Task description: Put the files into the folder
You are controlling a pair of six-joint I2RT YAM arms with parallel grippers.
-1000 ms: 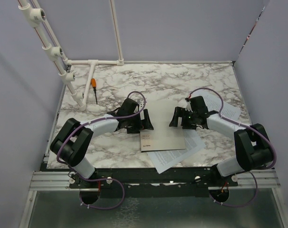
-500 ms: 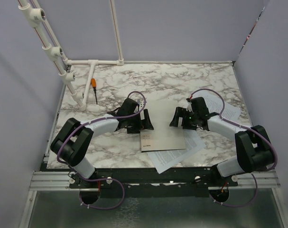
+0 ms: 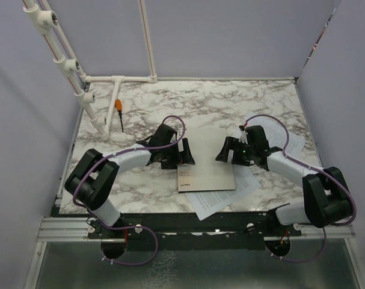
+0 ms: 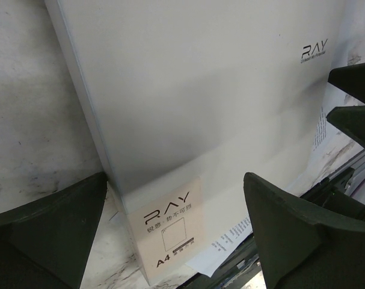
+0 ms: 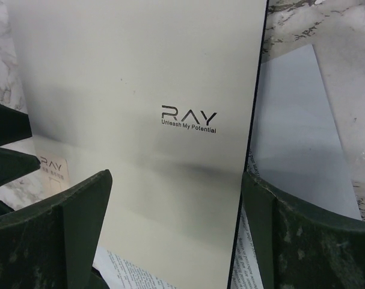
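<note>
The edge of the folder's cover (image 3: 210, 160) is opposite the folder's spine, and one finger rests against that loose edge (image 5: 248, 147). My right gripper keeps lifting the cover until the fingers close around the cover's edge.
The folder (image 3: 206, 162) lies closed on the marble table, grey-beige with an orange-tan label (image 4: 170, 223) at its near left corner. White printed files stick out from under it at the front (image 3: 221, 195), and another sheet (image 3: 284, 135) lies under the right arm. My left gripper (image 3: 185, 155) is open and low at the folder's left edge, its jaws spanning the spine edge (image 4: 175, 180). My right gripper (image 3: 225, 152) is open over the folder's right edge (image 5: 176, 176), a sheet (image 5: 296, 132) beside it. Neither holds anything.
An orange-handled screwdriver (image 3: 118, 111) lies at the back left. A white pipe frame (image 3: 119, 79) runs along the back left corner. Grey walls close the table on three sides. The opposite gripper's fingertips (image 4: 356, 102) show in each wrist view.
My right arm has shifted a little to the right and toward the near edge, its gripper staying open at the folder's right edge. The left arm and folder have not moved.
</note>
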